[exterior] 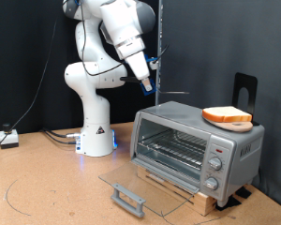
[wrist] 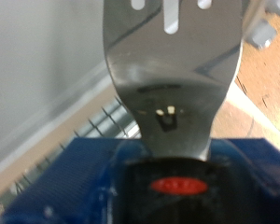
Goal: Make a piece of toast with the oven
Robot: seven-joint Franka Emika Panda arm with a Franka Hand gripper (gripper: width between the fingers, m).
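The spatula blade (exterior: 174,92) hangs high over the oven's front edge. My gripper should lower it towards the top of the oven and slide it under the piece of toast (exterior: 227,119).
The silver-grey oven (exterior: 197,145) stands on a wooden slatted base at the exterior view's right. Its glass door (exterior: 131,192) is dropped open and the wire rack (exterior: 173,142) inside is bare. The piece of toast (exterior: 227,116) lies on top of the oven, at its right end. My gripper (exterior: 147,82) hangs above and to the left of the oven, shut on a metal spatula (exterior: 176,92) whose blade points right towards the toast. In the wrist view the slotted spatula blade (wrist: 173,65) runs out from my gripper (wrist: 173,168); wire rack bars (wrist: 98,126) show beneath it.
The open door sticks out over the table in front of the oven, with its handle (exterior: 128,198) at the near edge. A black stand (exterior: 244,89) rises behind the oven. The robot base (exterior: 96,131) and cables (exterior: 9,139) are at the left. Oven knobs (exterior: 215,164) are on the right panel.
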